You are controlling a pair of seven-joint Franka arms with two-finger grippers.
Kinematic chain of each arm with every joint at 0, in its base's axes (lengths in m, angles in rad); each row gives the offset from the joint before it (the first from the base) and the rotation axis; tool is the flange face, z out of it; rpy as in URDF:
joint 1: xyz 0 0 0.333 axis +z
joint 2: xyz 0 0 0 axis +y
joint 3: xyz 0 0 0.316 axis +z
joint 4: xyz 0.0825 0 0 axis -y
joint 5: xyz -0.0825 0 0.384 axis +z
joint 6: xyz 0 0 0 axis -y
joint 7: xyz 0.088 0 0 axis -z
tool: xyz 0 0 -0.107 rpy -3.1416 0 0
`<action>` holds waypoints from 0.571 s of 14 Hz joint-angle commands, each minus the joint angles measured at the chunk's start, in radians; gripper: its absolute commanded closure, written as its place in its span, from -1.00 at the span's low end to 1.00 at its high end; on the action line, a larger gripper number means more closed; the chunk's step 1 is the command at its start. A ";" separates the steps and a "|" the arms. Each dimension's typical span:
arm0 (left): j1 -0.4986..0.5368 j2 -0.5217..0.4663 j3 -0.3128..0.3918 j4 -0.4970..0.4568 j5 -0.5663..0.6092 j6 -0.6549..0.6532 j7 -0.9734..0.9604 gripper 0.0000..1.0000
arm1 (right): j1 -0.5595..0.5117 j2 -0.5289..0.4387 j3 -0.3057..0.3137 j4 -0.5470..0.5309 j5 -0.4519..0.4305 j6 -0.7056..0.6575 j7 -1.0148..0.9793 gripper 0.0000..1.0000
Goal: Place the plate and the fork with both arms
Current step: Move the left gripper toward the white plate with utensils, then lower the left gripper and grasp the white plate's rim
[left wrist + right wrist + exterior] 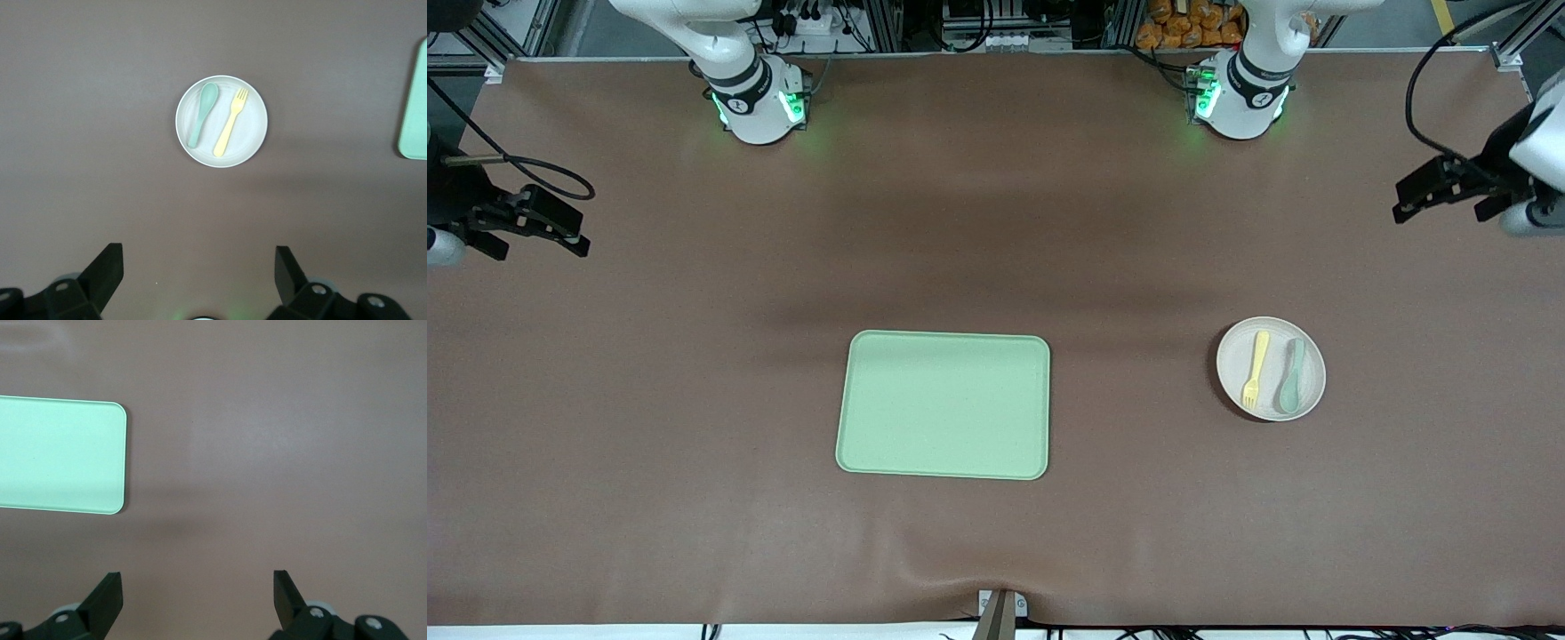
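Observation:
The plate's rim (1323, 369) is free beside the grey-green spoon, so the robot's open left gripper should keep moving down toward that rim (1323, 373) until its fingers are on both sides of it.
The off-white round plate (1271, 368) lies on the brown table toward the left arm's end; it also shows in the left wrist view (221, 121). On it lie the pale-yellow fork (1256, 369) (231, 123) and a grey-green spoon (1292, 376) (202, 114), side by side. My left gripper (1424, 195) (199, 267) is open and empty, up in the air at the left arm's end of the table. My right gripper (560, 227) (198, 590) is open and empty, up in the air at the right arm's end.
A rectangular light-green tray (944, 404) lies empty at the table's middle, nearer the front camera; it shows in the right wrist view (60, 453) and at the edge of the left wrist view (415, 107). Green-lit arm bases (758, 102) (1238, 98) stand along the table's robot edge.

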 commanded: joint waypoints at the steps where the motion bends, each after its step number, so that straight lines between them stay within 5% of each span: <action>1: 0.041 0.017 -0.001 -0.118 -0.012 0.147 0.020 -1.00 | -0.013 0.002 0.008 0.010 0.006 -0.011 0.004 -1.00; 5: 0.079 0.062 -0.002 -0.294 -0.024 0.411 0.030 -1.00 | -0.014 0.002 0.008 0.010 0.008 -0.011 0.004 -1.00; 8: 0.095 0.146 -0.002 -0.341 -0.024 0.543 0.058 -1.00 | -0.014 0.002 0.008 0.010 0.008 -0.011 0.004 -1.00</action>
